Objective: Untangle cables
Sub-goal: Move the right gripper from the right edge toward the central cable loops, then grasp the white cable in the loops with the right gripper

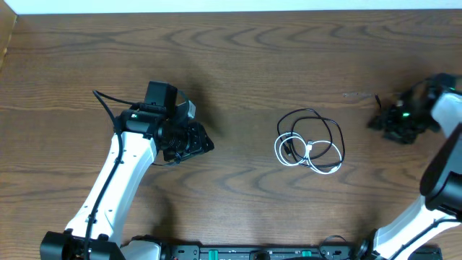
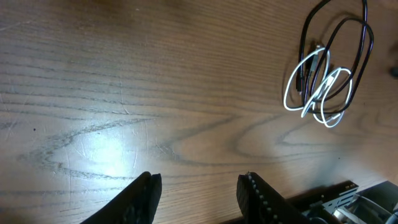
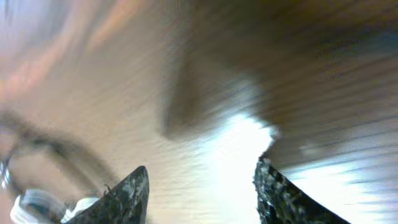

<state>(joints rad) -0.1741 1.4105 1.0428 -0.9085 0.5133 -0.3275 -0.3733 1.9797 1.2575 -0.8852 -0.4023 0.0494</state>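
I can see the white cable's outer loop [image 1: 278, 154] sticking out past the black cable, so I keep moving my right gripper toward that loop [image 1: 276, 147] until its fingers straddle it.
A black cable [image 1: 317, 119] and a white cable [image 1: 299, 155] lie tangled in overlapping coils on the wooden table, right of centre. In the left wrist view the black cable [image 2: 348, 28] and the white cable [image 2: 317, 93] show at the upper right. My left gripper [image 1: 204, 144] is open and empty, well left of the coils; its fingers [image 2: 199, 186] frame bare wood. My right gripper [image 1: 380, 121] is open and empty, just right of the coils; its view [image 3: 202, 180] is blurred, with a pale coil at the lower left.
The wooden table's far edge [image 1: 231, 13] runs along the top. The arm bases and a black rail [image 1: 253, 253] sit along the near edge.
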